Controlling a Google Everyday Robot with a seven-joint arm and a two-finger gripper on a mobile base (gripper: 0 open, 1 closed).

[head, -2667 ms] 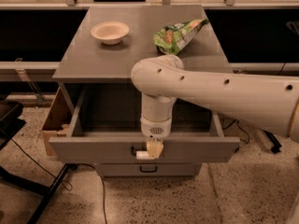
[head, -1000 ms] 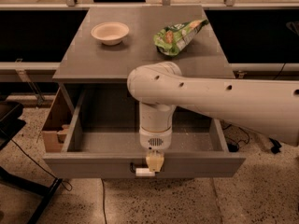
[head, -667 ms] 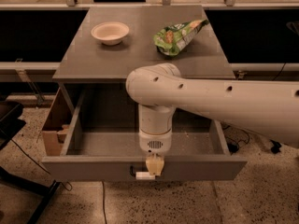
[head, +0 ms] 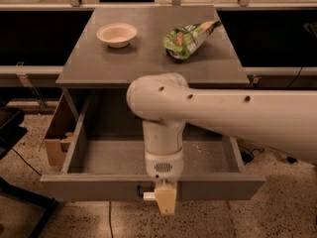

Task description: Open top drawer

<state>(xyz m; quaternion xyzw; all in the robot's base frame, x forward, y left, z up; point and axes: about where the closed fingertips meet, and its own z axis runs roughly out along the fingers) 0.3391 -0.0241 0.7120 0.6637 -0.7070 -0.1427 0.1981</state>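
I should lift clear, reach inside the drawer (head: 205,161) and push the drawer's front panel farther out, because my gripper hangs at the drawer's handle (head: 146,194) outside the front panel.
The top drawer (head: 84,185) of the grey cabinet stands pulled far out toward me, its grey inside bare. Its black handle with the small white tag (head: 148,196) sits at the middle of the front panel. My gripper (head: 165,202) hangs from the white arm straight down over the drawer's front edge, right at the handle. The arm hides most of the handle and the middle of the drawer.
On the cabinet top (head: 89,63) are a cream bowl (head: 117,34) at the back left and a green snack bag (head: 189,37) at the back right. A cardboard box (head: 57,135) stands on the floor left of the drawer. A dark object (head: 10,128) is at far left.
The drawer has slid further out toward me, and my gripper has moved with its front panel, staying at the handle.
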